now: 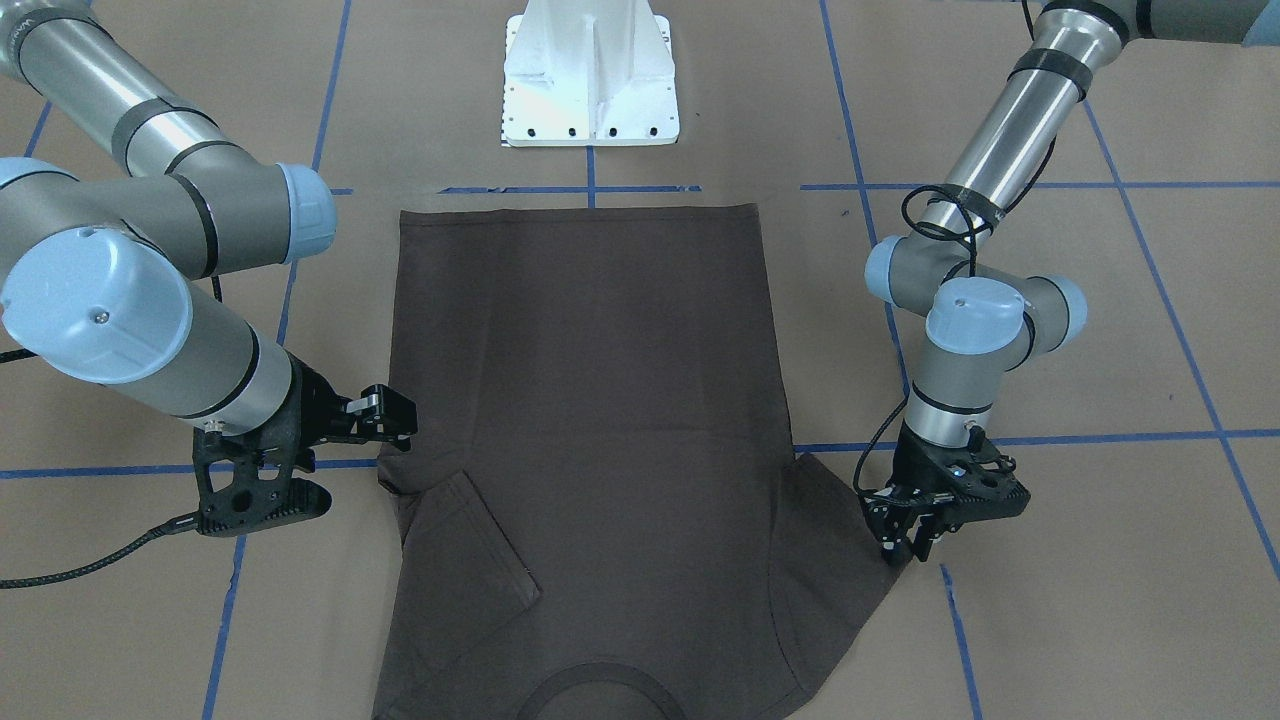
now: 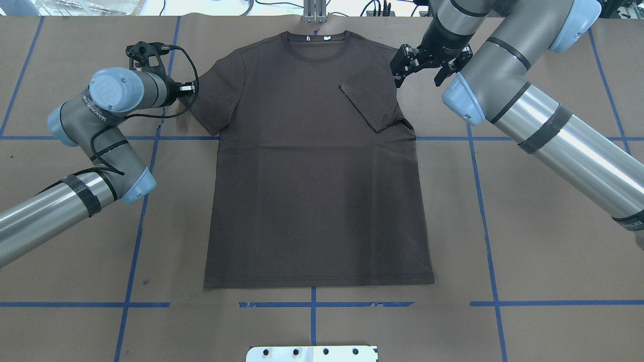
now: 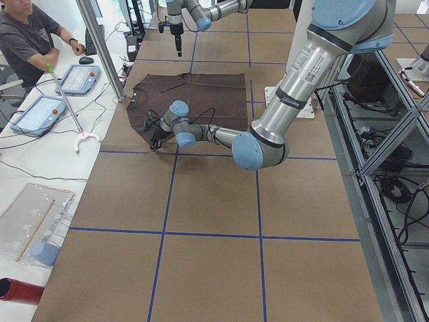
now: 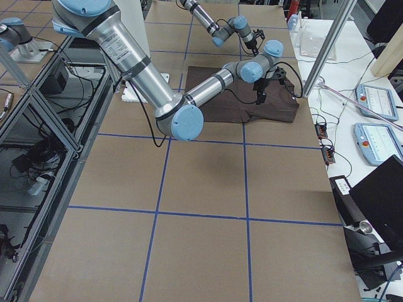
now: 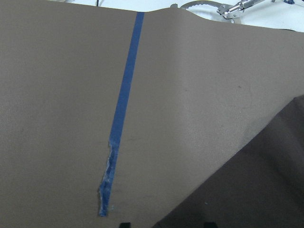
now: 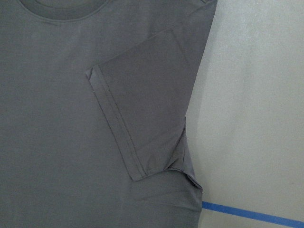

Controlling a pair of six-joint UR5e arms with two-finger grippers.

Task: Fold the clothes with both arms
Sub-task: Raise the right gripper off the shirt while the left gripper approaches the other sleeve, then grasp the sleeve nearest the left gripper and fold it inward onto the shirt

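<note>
The spread sleeve [image 1: 837,588] is joined to the flat T-shirt by a curved seam [image 1: 771,583], so it will fold over close to that seam when the robot brings it inward.
The dark brown T-shirt [image 2: 312,191] lies flat on the brown paper table, collar on the side away from the robot's base. It also shows in the front view [image 1: 600,380]. The sleeve on my right side [image 2: 370,105] is folded inward over the chest, seen close in the right wrist view [image 6: 142,104]. My right gripper [image 2: 417,63] is open and empty, hovering beside that shoulder. My left gripper [image 1: 908,545] is low at the outer tip of the other sleeve [image 2: 211,100], which lies spread out. Its fingertips [image 5: 124,224] stand apart with the sleeve edge [image 5: 256,190] between them.
The white pedestal base [image 1: 590,80] stands past the shirt's hem. Blue tape lines [image 2: 136,226] grid the table. Past the collar edge is the operators' desk with tablets [image 3: 43,111] and a seated person [image 3: 27,40].
</note>
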